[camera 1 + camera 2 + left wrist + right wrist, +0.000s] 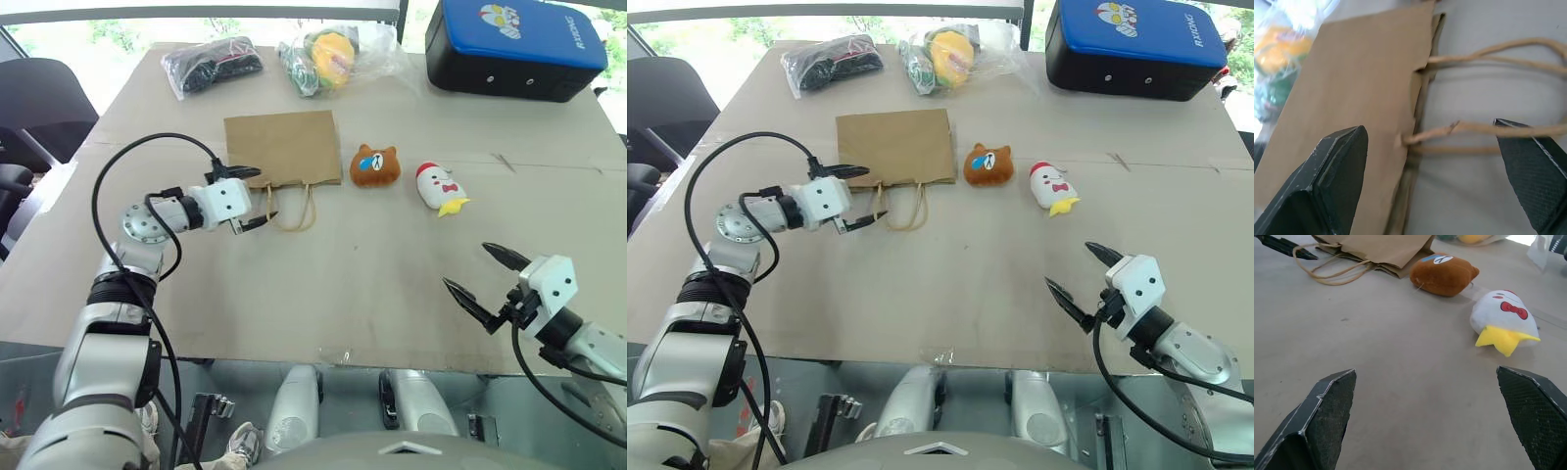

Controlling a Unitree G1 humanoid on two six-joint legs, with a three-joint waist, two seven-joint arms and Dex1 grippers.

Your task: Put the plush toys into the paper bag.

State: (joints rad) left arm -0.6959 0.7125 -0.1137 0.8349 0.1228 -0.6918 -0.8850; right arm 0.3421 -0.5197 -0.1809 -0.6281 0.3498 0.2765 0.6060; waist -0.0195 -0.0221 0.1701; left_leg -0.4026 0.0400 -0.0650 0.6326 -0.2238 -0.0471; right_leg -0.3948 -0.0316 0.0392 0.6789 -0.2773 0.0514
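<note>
I see folded layers with a gap (1420,95) along the bag's opening. The paper bag (282,147) will open out into a box shape when I pull its sides apart.
The brown paper bag (284,147) lies flat on the table, its two cord handles (294,206) pointing toward me. My left gripper (261,196) is open at the bag's mouth edge, one finger over the bag's corner and the other beside the handles; in the left wrist view a handle cord (1474,128) runs between the open fingers. Right of the bag lie the orange-brown bear head (374,165) and then the white chick (441,188) with red cap and yellow feet. Open and holding nothing, my right gripper (465,264) hovers near the table's front right, well short of the chick (1503,318).
A blue-and-black hard case (514,44) stands at the back right. A yellow-green toy in clear wrap (328,54) and a black bundle in clear plastic (211,64) lie behind the bag. A dark chair (34,103) stands off the table's left side.
</note>
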